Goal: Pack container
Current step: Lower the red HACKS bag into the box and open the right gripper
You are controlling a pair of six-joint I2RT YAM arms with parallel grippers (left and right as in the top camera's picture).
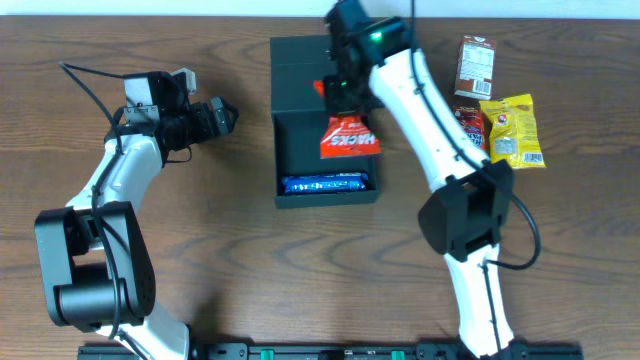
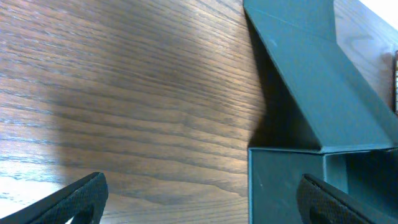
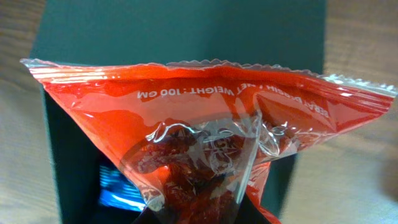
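Next, I move the red snack packet to the box's side (image 1: 294, 150) near my left gripper and then put it down with my right gripper, because the red snack packet's corner (image 1: 375, 151) sticks out past the box's other side.
The container (image 1: 325, 125) is a dark square box lying open in the middle of the table, lid flap folded back to the far side. A blue snack packet (image 1: 323, 183) lies at its near wall. My right gripper (image 1: 338, 88) is shut on a red snack packet (image 1: 349, 139) and holds it hanging over the box's open tray; in the right wrist view the red packet (image 3: 205, 118) fills the frame, hiding the fingers, with the blue packet (image 3: 118, 190) below. My left gripper (image 1: 222, 116) is open and empty left of the box, and its view shows the container's corner (image 2: 280, 180).
To the right of the box lie a brown carton (image 1: 476, 66), a yellow snack packet (image 1: 513, 130) and a dark red packet (image 1: 470, 122) partly under my right arm. Bare wooden table lies left and in front of the box.
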